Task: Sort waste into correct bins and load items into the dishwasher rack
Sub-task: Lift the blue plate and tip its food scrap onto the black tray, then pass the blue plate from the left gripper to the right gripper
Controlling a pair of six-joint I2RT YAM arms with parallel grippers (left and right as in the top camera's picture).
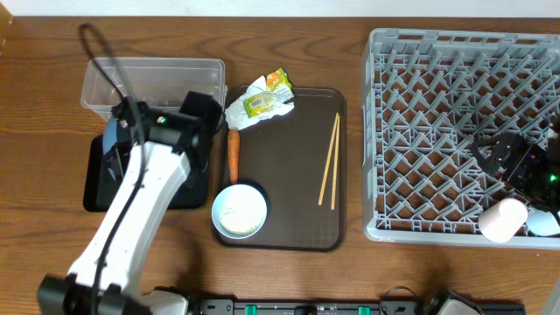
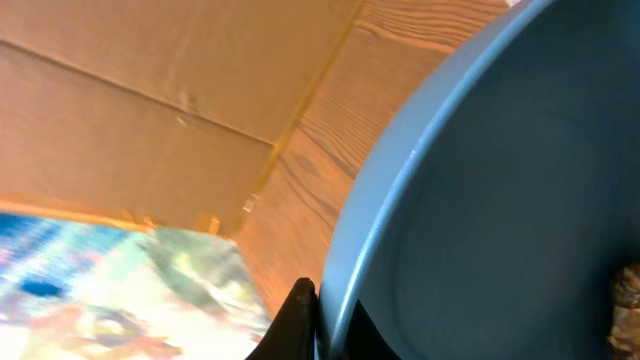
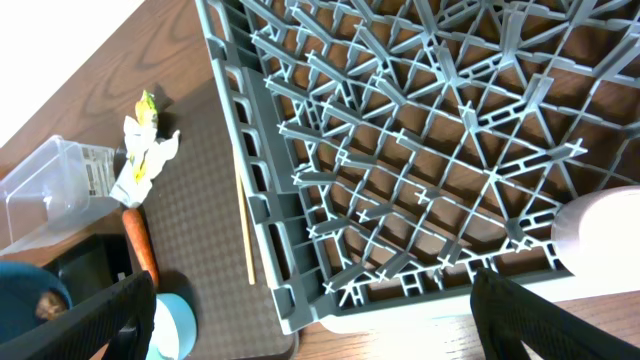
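My left gripper should empty out the food scrap first and then hand the plate to my right gripper, because the dark blue plate (image 1: 109, 137) is far from the grey rack (image 1: 437, 131).
My left gripper (image 2: 318, 320) is shut on the rim of the large dark blue plate (image 2: 500, 200) and holds it tilted over the shallow black tray (image 1: 96, 197). A brown food scrap (image 2: 627, 290) clings to the plate. The clear tub (image 1: 153, 74) stands behind the tray. The carrot (image 1: 234, 153), the green-yellow wrapper with the white napkin (image 1: 262, 101), the chopsticks (image 1: 329, 159) and the small white bowl (image 1: 239, 212) lie on the brown tray (image 1: 289, 210). My right gripper (image 3: 310, 300) is open and empty over the grey rack (image 1: 437, 131). A pink cup (image 1: 501, 219) and a light blue cup (image 1: 544, 224) sit in the rack's near right corner.
My left arm (image 1: 131, 210) stretches from the front edge across the black tray and hides much of it. The rack takes up the right side of the wooden table (image 1: 350, 280). A cardboard sheet (image 2: 130, 120) shows in the left wrist view.
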